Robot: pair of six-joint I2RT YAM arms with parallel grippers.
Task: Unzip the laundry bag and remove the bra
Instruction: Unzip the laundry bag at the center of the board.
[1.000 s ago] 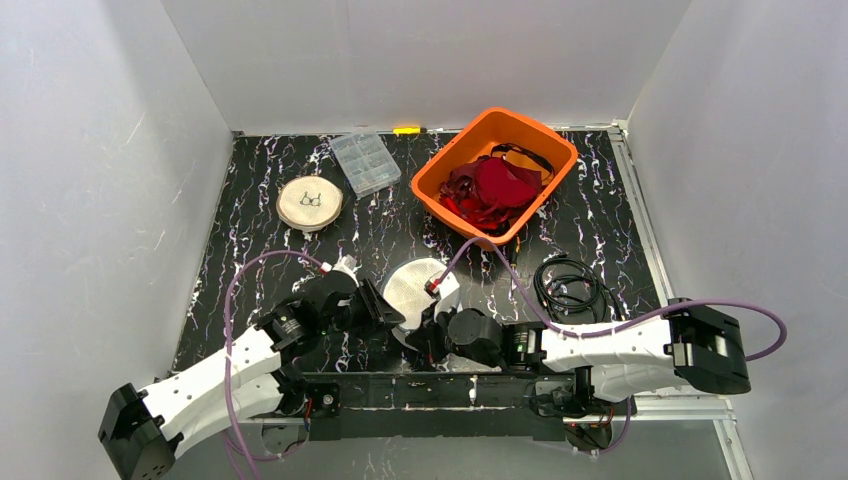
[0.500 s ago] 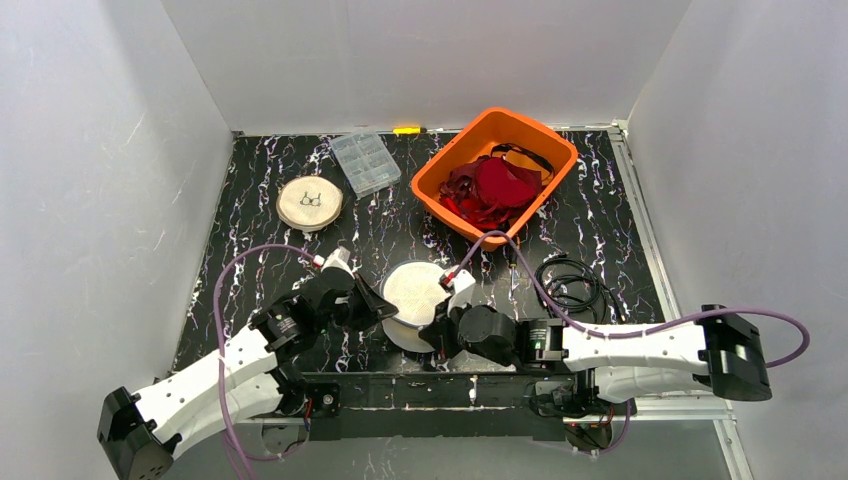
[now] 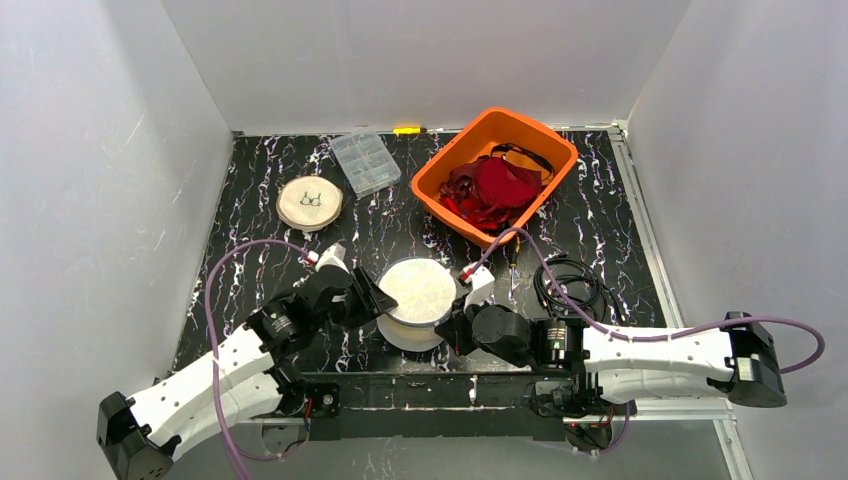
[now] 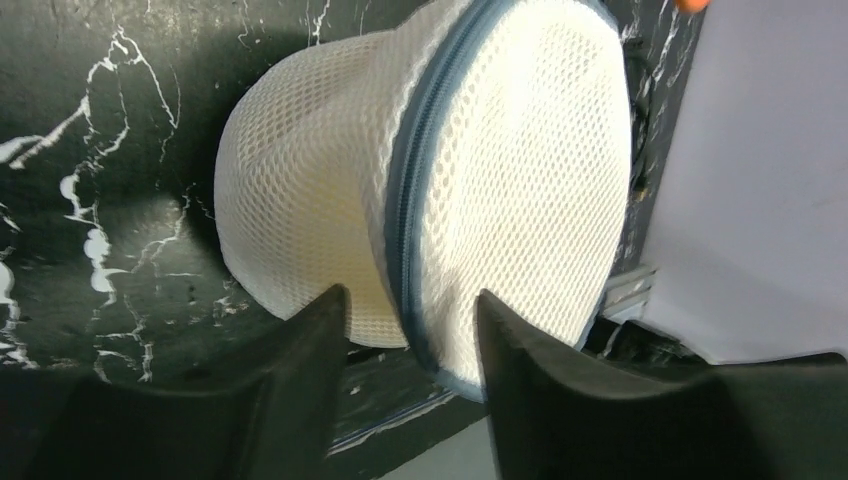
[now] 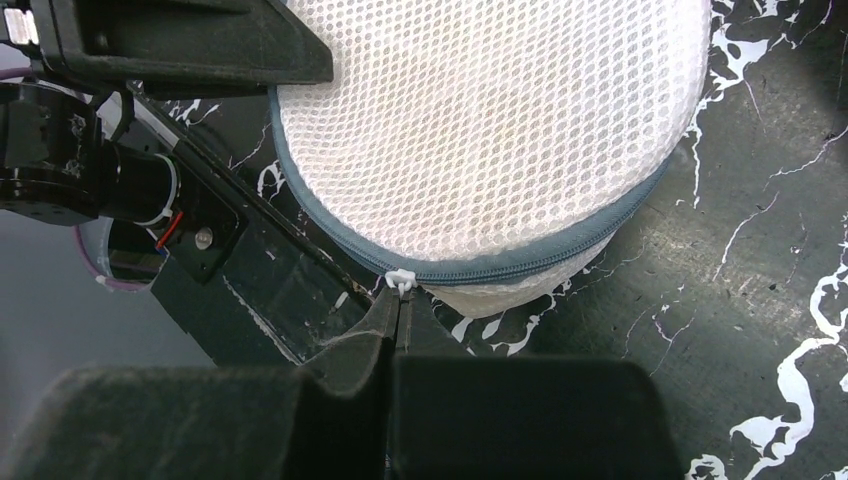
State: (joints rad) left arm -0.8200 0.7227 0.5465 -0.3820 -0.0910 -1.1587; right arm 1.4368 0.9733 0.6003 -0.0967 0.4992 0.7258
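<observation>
The bag is free to slide along with the zipper pull because my left gripper's fingers are open, so my left gripper should first clamp the zipper seam.
The laundry bag is a round white mesh pouch with a blue-grey zipper round its rim, lying near the table's front middle. My left gripper stands at its left side. In the left wrist view its fingers are apart, with the zipper seam running between them. My right gripper is at the bag's near right edge. It is shut on the small white zipper pull, as the right wrist view shows. The zipper looks closed there. The bra is hidden.
An orange bin holding red garments stands at the back right. A clear compartment box and a round tan disc lie at the back left. A black coiled cable lies right of the bag.
The bag has stayed in about the same place and now stands taller. My right arm drew rightward with the zipper pull. The left gripper followed the bag's left edge.
</observation>
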